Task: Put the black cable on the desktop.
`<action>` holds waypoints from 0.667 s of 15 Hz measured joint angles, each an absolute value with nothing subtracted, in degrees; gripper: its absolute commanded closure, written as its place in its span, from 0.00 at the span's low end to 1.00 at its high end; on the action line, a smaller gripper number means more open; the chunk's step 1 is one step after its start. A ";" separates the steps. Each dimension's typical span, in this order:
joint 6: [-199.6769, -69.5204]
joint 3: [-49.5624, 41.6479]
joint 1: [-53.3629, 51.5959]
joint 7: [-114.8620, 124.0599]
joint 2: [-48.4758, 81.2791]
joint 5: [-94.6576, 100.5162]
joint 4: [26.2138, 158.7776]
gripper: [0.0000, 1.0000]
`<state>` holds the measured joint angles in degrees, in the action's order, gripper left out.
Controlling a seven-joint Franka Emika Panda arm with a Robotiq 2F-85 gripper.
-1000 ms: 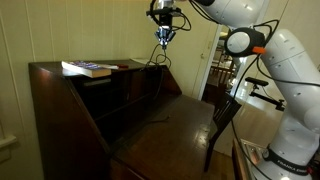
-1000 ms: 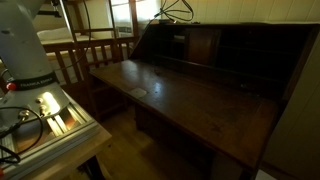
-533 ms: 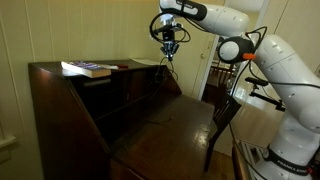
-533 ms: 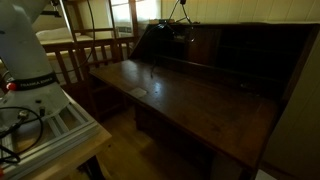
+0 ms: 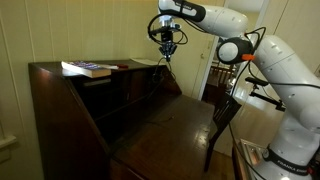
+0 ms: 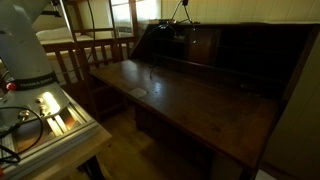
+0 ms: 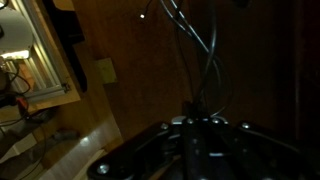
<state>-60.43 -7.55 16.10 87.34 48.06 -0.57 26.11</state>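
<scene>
My gripper keeps going down until the black cable point(image 5: 170, 69) hanging from it over the clear brown desktop point(image 5: 178, 112) reaches the desktop, and then lets go.
The black cable point(image 5: 163, 60) hangs in thin strands from my gripper point(image 5: 167, 46), which is high above the back of the dark wooden desk. In the wrist view the strands point(image 7: 203, 55) run from between my fingers as a loose loop over the brown desktop point(image 7: 130, 40). My gripper point(image 7: 200, 112) is shut on the cable. In an exterior view the cable point(image 6: 178, 14) shows as thin lines at the top edge, above the desk's upper part. Its lower end is too dark to make out.
The fold-down desktop point(image 5: 170, 125) slopes out from the desk; it also shows in an exterior view point(image 6: 190, 100) with a small pale spot point(image 6: 138, 91). A book point(image 5: 88, 68) lies on the desk's top. A dark chair point(image 5: 225, 115) stands beside the desk. Wooden railings point(image 6: 90, 45) stand behind.
My gripper has come down and a little sideways with the cable since a second ago. The hanging loops have narrowed. Almost nothing has moved in the last half second.
</scene>
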 measured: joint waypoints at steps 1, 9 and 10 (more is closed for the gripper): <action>-62.19 -7.87 15.82 88.79 48.88 -0.53 26.11 0.99; -65.51 -8.61 13.65 96.91 63.43 -0.24 26.37 0.99; -65.46 -8.63 13.42 97.28 64.69 -0.23 26.34 0.99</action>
